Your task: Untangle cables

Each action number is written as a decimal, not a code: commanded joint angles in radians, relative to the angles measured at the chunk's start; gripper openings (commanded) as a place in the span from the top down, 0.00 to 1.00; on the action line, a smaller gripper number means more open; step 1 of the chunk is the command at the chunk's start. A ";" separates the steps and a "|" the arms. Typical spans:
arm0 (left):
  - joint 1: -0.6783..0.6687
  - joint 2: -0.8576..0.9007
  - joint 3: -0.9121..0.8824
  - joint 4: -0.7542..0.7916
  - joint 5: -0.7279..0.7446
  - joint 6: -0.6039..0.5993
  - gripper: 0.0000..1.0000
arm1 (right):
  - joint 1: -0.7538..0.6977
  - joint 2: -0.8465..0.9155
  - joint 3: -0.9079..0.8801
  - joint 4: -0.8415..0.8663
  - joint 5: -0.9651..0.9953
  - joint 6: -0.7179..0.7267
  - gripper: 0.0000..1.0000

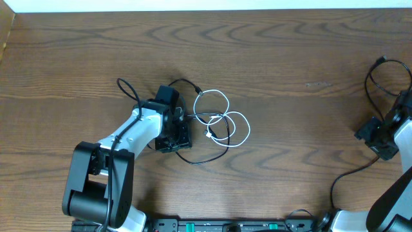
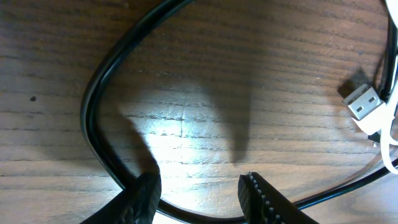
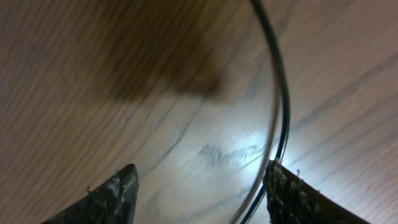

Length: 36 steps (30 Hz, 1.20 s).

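The thin black cable (image 3: pixel 285 106) runs by itself inside my right gripper's open fingers, so my right gripper should go on down until the fingers straddle that cable (image 3: pixel 254 202), and then close there.
A white cable (image 1: pixel 226 120) lies in loose loops at the table's middle, tangled with a thin black cable (image 1: pixel 201 159). My left gripper (image 1: pixel 176 136) is low over the tangle's left side. In the left wrist view it (image 2: pixel 199 191) is open, and the black cable (image 2: pixel 91 118) curves round and passes between its fingers. The white cable's USB plug (image 2: pixel 362 102) lies to the right. My right gripper (image 1: pixel 380 136) is at the far right edge. It (image 3: pixel 202 186) is open, and a thin black cable (image 3: pixel 281 106) runs just inside its right finger. That cable loops at the right edge (image 1: pixel 371 72).
The wooden table (image 1: pixel 290 58) stretches between the two arms. A thicker black cable (image 1: pixel 347 174) trails from the right arm near the front edge. A control strip (image 1: pixel 225 225) lies along the front edge.
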 commanded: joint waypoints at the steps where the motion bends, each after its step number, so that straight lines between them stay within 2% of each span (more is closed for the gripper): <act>1: -0.002 0.007 -0.024 -0.003 -0.014 0.002 0.54 | -0.006 0.003 -0.032 0.029 0.068 0.023 0.41; 6: -0.002 0.007 -0.024 -0.003 -0.014 0.002 0.54 | -0.006 0.003 -0.080 0.065 0.153 0.104 0.39; 12: -0.002 0.007 -0.024 -0.003 -0.014 0.002 0.54 | -0.013 0.003 -0.140 0.115 0.160 0.124 0.41; 21: -0.002 0.007 -0.024 -0.003 -0.014 0.002 0.54 | -0.018 0.004 -0.224 0.199 0.174 0.149 0.38; 27: -0.002 0.007 -0.024 -0.004 -0.014 0.002 0.54 | -0.029 0.004 -0.250 0.219 0.175 0.181 0.50; 33: -0.002 0.007 -0.024 -0.008 -0.014 0.002 0.54 | -0.078 0.003 -0.317 0.227 0.174 0.298 0.50; 36: -0.002 0.007 -0.024 -0.008 -0.014 0.002 0.54 | -0.113 0.004 -0.342 0.246 0.175 0.301 0.53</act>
